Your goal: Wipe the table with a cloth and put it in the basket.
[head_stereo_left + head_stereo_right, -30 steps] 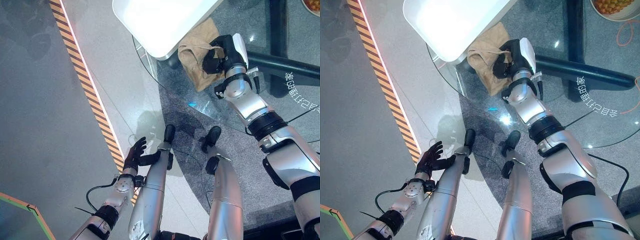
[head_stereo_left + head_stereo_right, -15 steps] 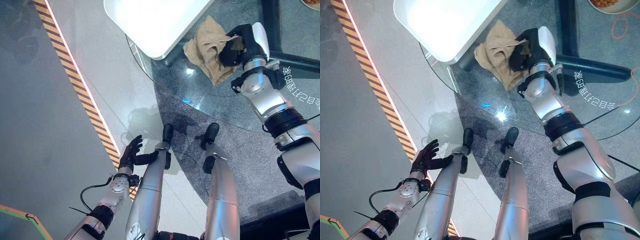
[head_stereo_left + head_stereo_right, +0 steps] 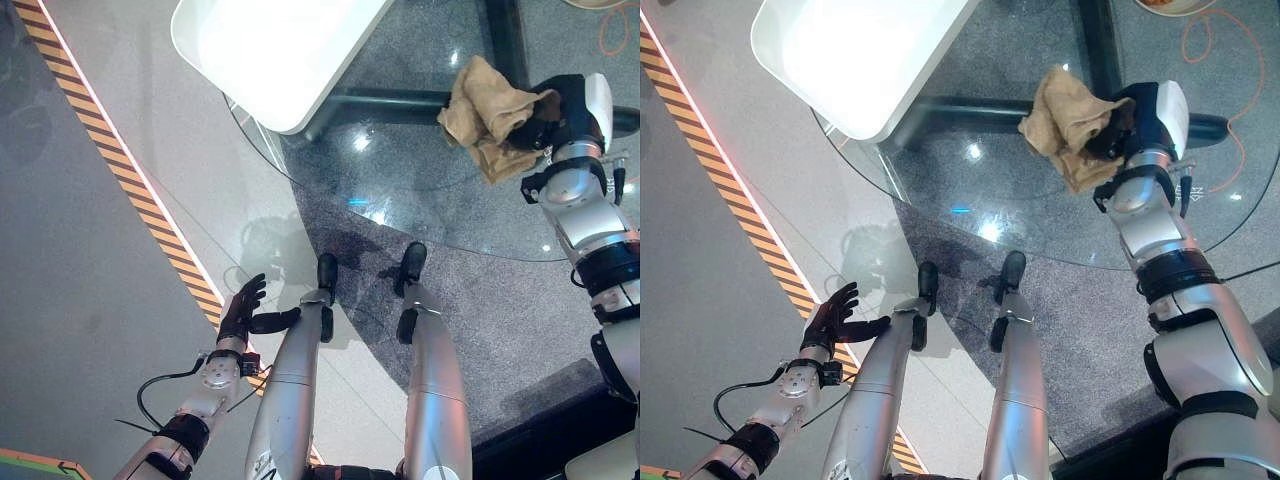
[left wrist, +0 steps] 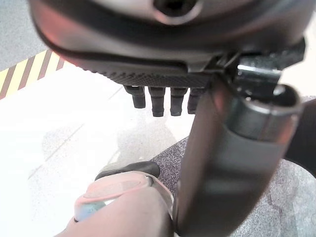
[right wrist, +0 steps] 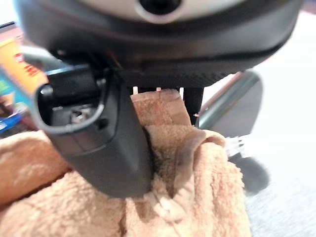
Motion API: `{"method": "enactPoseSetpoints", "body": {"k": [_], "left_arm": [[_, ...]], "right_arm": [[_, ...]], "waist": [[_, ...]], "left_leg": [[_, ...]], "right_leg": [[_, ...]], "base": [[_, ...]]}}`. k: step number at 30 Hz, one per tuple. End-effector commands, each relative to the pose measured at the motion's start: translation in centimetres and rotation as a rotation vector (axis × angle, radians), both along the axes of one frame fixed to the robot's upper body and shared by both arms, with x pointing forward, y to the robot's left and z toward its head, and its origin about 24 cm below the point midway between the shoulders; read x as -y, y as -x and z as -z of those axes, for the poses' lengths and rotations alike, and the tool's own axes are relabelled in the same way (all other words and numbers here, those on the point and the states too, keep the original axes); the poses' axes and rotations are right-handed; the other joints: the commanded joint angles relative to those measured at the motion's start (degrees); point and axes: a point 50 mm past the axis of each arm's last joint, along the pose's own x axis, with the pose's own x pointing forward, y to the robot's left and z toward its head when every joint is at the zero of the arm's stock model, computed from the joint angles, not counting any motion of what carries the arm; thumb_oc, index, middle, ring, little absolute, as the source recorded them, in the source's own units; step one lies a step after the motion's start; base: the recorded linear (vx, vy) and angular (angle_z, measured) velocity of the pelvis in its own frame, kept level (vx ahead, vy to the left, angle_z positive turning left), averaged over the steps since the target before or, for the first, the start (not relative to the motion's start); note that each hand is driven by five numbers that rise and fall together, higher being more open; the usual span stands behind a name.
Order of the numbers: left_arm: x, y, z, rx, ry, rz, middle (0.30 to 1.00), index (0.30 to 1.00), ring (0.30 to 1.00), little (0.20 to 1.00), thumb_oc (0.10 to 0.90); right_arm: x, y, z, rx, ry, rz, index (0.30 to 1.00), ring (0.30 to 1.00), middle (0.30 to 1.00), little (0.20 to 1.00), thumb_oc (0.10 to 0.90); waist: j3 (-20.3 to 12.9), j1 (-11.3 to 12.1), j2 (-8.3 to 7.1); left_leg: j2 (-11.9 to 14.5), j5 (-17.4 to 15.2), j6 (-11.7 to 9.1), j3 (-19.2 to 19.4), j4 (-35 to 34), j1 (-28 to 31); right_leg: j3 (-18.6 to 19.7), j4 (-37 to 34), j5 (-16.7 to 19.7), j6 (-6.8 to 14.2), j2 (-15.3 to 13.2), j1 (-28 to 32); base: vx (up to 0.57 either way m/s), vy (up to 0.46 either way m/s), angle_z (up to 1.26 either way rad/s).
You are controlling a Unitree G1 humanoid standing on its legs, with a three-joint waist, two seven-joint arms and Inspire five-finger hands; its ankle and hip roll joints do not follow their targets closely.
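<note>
The tan cloth (image 3: 493, 120) is lying crumpled in overlapping folds (image 3: 480, 100), so it will stay bunched together when I take it to the basket.
A crumpled tan cloth (image 3: 483, 108) lies on the round glass table (image 3: 420, 200), towards its right side. My right hand (image 3: 562, 104) sits against the cloth's right edge, with fingers curled into the folds. In the right wrist view the thumb (image 5: 113, 148) presses into the cloth (image 5: 197, 197). Low on the left, beside the table and above the floor, my left hand (image 3: 243, 308) hangs with fingers spread and nothing in it; the left wrist view shows its fingers (image 4: 158, 101) straight.
A white rounded tray (image 3: 270, 50) stands at the upper left, on the glass table at its left edge. A yellow-and-black striped line (image 3: 120, 170) crosses the floor on the left. A bowl (image 3: 1165, 5) and an orange cord (image 3: 1230, 45) lie at the far right.
The right hand has dragged the cloth to the right across the glass, away from the white tray. The camera view has shifted too. The left hand has stayed put.
</note>
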Motion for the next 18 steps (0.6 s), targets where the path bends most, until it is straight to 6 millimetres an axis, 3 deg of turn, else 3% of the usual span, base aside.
{"method": "enactPoseSetpoints", "body": {"k": [1,6,12,13,14,18], "left_arm": [[-1.7,5.8,3.9,-0.164,-0.009,-0.073,0.900,0.900,0.900,0.900,0.800],[-1.9,5.8,3.8,-0.166,-0.012,-0.070,0.900,0.900,0.900,0.900,0.800],[-1.8,5.7,3.7,-0.163,-0.009,-0.065,0.900,0.900,0.900,0.900,0.800],[-1.8,5.7,3.7,-0.164,-0.008,-0.064,0.900,0.900,0.900,0.900,0.800],[-1.8,5.7,3.7,-0.165,-0.007,-0.065,0.900,0.900,0.900,0.900,0.800],[-1.7,5.8,3.8,-0.167,-0.002,-0.070,0.900,0.900,0.900,0.900,0.800]], "right_arm": [[8.4,5.1,-2.5,0.059,0.131,0.352,0.300,0.300,0.300,0.200,0.100],[9.3,5.8,-1.8,0.055,0.111,0.381,0.300,0.300,0.300,0.200,0.100],[9.1,5.8,-1.6,0.078,0.099,0.327,0.300,0.300,0.300,0.200,0.100],[8.5,5.6,-1.8,0.093,0.105,0.291,0.768,0.768,0.768,0.746,0.646],[7.9,5.3,-2.1,0.105,0.115,0.261,0.900,0.900,0.900,0.900,0.800],[5.8,4.7,-3.4,0.155,0.154,0.171,0.900,0.900,0.900,0.900,0.800]], "waist": [[-1.0,-0.7,3.88],[-1.0,-1.1,3.89],[-1.0,-1.2,3.75],[-1.0,-1.2,3.75],[-1.0,-1.2,3.72],[-1.0,-1.1,3.62]], "left_leg": [[-0.5,2.4,2.0,1.6,-4.9,2.7],[-0.5,2.2,2.0,1.8,-4.7,2.7],[-0.5,2.1,2.1,1.8,-4.3,2.5],[-0.6,2.1,2.2,1.7,-4.3,2.4],[-0.6,2.0,2.2,1.6,-4.3,2.5],[-0.5,2.0,2.2,1.6,-4.4,2.7]], "right_leg": [[-4.3,3.3,-5.1,-1.9,3.4,0.7],[-4.0,3.5,-5.2,-2.0,3.5,0.6],[-3.9,3.8,-5.3,-2.1,3.6,0.5],[-3.9,3.8,-5.3,-2.1,3.7,0.4],[-3.9,3.9,-5.3,-2.1,3.7,0.4],[-3.9,4.2,-5.6,-2.1,3.6,0.6]], "base": [[0.01,-0.005,-0.04],[0.00,0.000,0.00],[0.00,0.001,-0.01],[0.00,0.000,0.00],[0.00,0.000,0.00],[0.00,0.008,0.00]]}}
